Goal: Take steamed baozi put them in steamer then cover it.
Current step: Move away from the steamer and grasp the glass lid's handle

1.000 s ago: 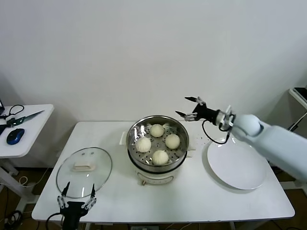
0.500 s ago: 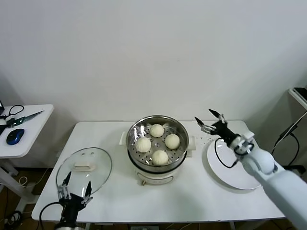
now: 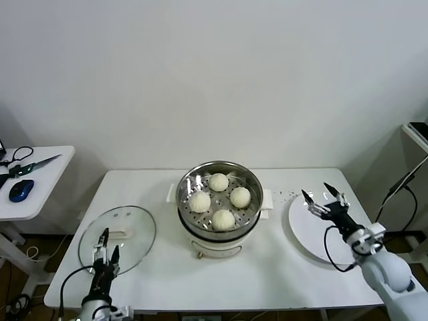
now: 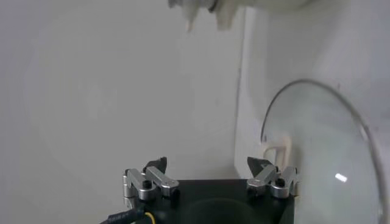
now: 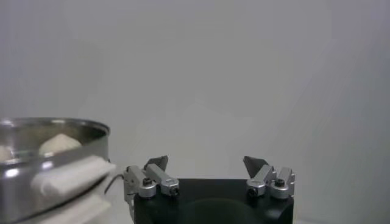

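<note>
The white handle (image 3: 122,235) sticks up from the cover, clear in front of my left gripper's open fingers. I go on moving in until the fingers are on both sides of the handle.
The steel steamer (image 3: 184,212) stands mid-table with four cream-white baozi (image 3: 223,219) on its perforated tray. It also shows in the right wrist view (image 5: 42,173), with one baozi (image 5: 58,143) above the rim. The clear glass cover (image 3: 137,244) lies flat on the table at the left, its white handle (image 3: 118,233) up; in the left wrist view the cover (image 4: 332,158) lies just ahead. My left gripper (image 3: 105,246) (image 4: 210,165) is open and empty at the cover's near edge. My right gripper (image 3: 316,192) (image 5: 207,163) is open and empty over the white plate, right of the steamer.
An empty flat white plate (image 3: 331,237) lies right of the steamer. A small side table (image 3: 40,175) at the far left holds a blue mouse (image 3: 21,190) and scissors. A dark object (image 3: 418,130) stands at the right edge.
My right arm has drawn back from beside the steamer's rim, rightward and down over the white plate. My left gripper has come forward to the cover's near edge.
</note>
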